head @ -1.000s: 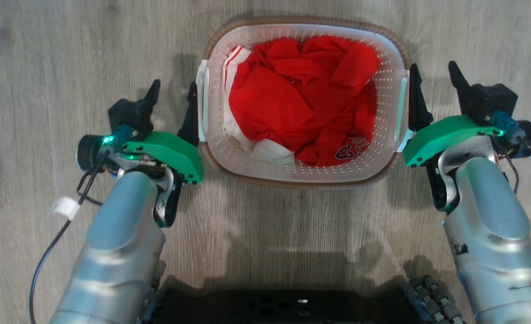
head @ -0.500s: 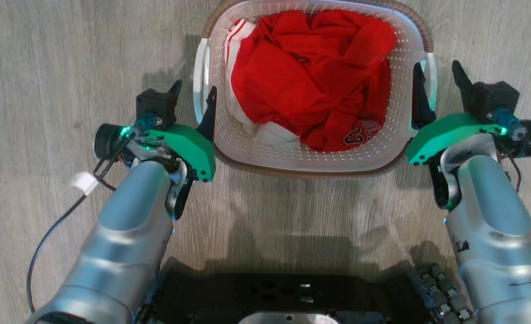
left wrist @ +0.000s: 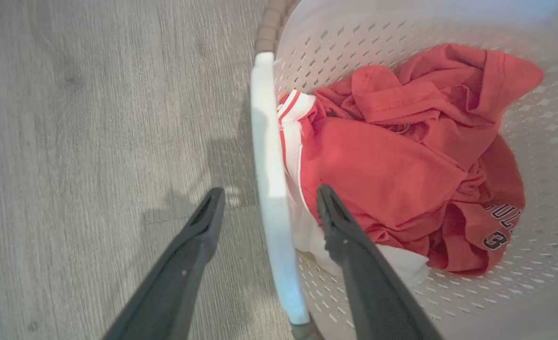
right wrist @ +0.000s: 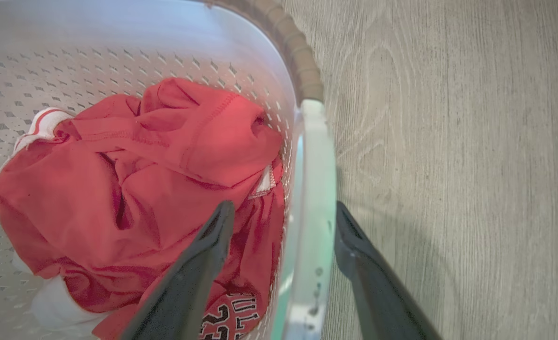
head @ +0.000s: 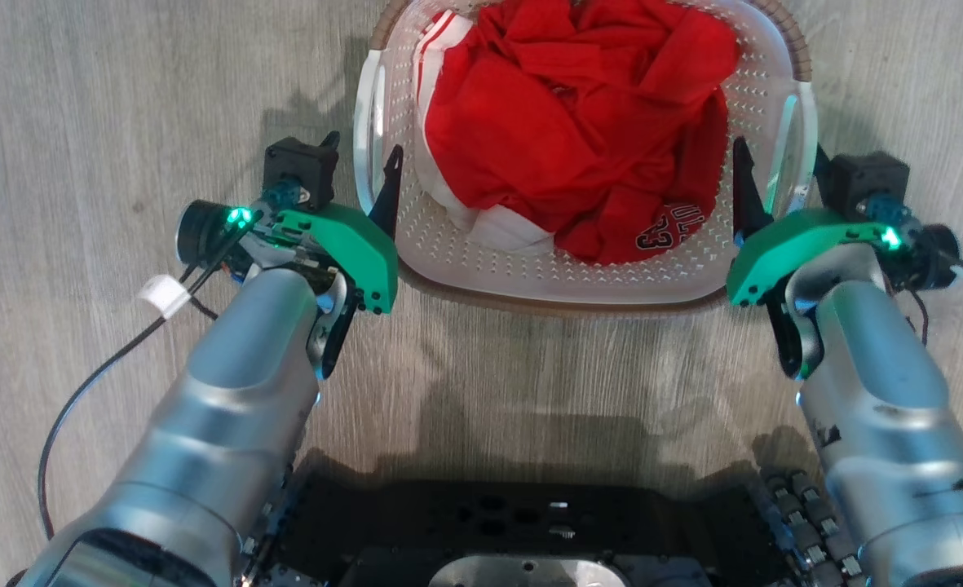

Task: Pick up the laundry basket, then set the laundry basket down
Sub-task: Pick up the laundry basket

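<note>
I expect the heap to stay in place when I lift and carry the laundry basket, because the crumpled clothes lie fully below the brown rim.
The laundry basket stands on the floor, white and perforated with a brown rim, holding crumpled red and white clothes. My left gripper is open and straddles the left handle, one finger inside the basket and one outside. In the left wrist view the handle runs between the left gripper fingers, with gaps on both sides. My right gripper is open around the right handle. In the right wrist view that handle passes between the right gripper fingers.
Grey wood-look floor surrounds the basket on every side. My black base lies at the bottom of the head view. A black cable with a white tag hangs by the left forearm.
Both grippers have moved down and inward from beside the basket to straddle its handles, inner fingers now inside. The head view has shifted, so the basket shows higher.
</note>
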Controlling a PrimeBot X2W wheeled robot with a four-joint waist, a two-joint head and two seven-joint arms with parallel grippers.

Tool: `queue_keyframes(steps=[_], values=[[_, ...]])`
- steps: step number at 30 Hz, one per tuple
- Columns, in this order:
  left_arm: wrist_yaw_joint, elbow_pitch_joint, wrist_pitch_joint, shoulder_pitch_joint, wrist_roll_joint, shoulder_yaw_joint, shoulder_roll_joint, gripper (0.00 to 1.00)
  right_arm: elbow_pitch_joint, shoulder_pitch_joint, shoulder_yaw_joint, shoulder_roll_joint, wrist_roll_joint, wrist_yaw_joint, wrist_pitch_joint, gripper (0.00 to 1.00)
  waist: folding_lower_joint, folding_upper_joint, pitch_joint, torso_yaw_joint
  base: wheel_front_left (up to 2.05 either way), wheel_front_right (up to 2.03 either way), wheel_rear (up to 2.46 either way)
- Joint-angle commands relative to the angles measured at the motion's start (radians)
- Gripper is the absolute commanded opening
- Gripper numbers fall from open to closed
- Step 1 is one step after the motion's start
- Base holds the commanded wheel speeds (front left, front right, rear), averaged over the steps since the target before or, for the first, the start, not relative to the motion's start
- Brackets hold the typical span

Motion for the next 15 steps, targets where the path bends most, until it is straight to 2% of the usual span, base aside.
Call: queue_keyframes(steps=[1,15], values=[[0.007,-0.006,-0.01,0.013,-0.011,0.008,0.022,1.0,-0.008,0.03,0.024,0.011,0.001,0.001,-0.01,1.0,0.0,-0.0001,0.004,0.002,0.0,0.0,0.0],[0.027,-0.004,-0.01,-0.039,-0.065,-0.084,0.022,1.0,0.079,-0.03,0.024,0.011,0.017,0.001,-0.01,1.0,0.0,-0.0001,0.034,0.011,0.0,0.0,0.0]])
